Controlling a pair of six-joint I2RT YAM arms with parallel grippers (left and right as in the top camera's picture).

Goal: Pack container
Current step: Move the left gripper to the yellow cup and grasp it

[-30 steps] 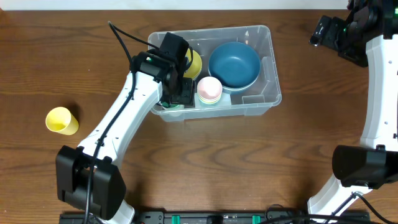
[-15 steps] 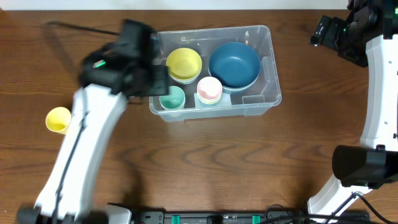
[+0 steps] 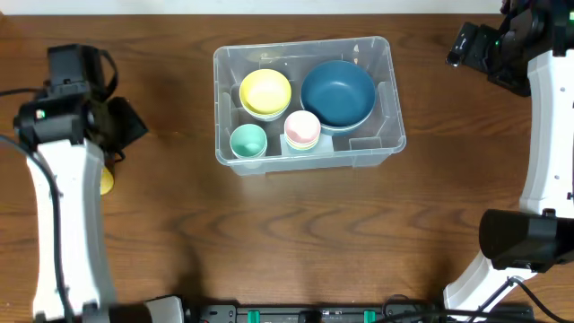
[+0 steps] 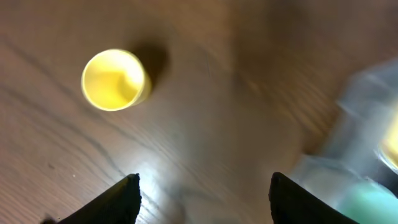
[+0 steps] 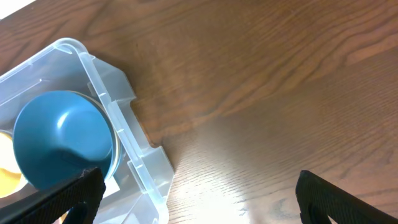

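The yellow cup (image 4: 115, 81) is standing clear of the container with its opening up, so my left gripper should stay open and next go toward the cup's rim (image 4: 142, 84) until the cup's side is between the fingers.
The clear plastic container (image 3: 387, 106) stands at the table's middle back. It holds a yellow bowl (image 3: 265, 92), a blue bowl (image 3: 337, 93), a pink cup (image 3: 302, 128) and a green cup (image 3: 248, 141). A yellow cup (image 3: 106, 182) stands on the table at the far left, mostly hidden under my left arm; it shows whole in the left wrist view (image 4: 115, 79). My left gripper (image 3: 126, 126) is open and empty (image 4: 202, 193), above the table between that cup and the container (image 4: 360, 112). My right gripper (image 3: 462, 45) is open and empty (image 5: 199, 193), off the container's right end (image 5: 118, 99).
Bare brown wood lies in front of the container and to its right. The right arm's base (image 3: 525, 238) stands at the right front. A black bar (image 3: 314, 314) runs along the front edge.
My left arm has swung left from inside the container, out over its left wall, to above the table near the yellow cup. The green cup now stands uncovered in the container. The right arm has not moved.
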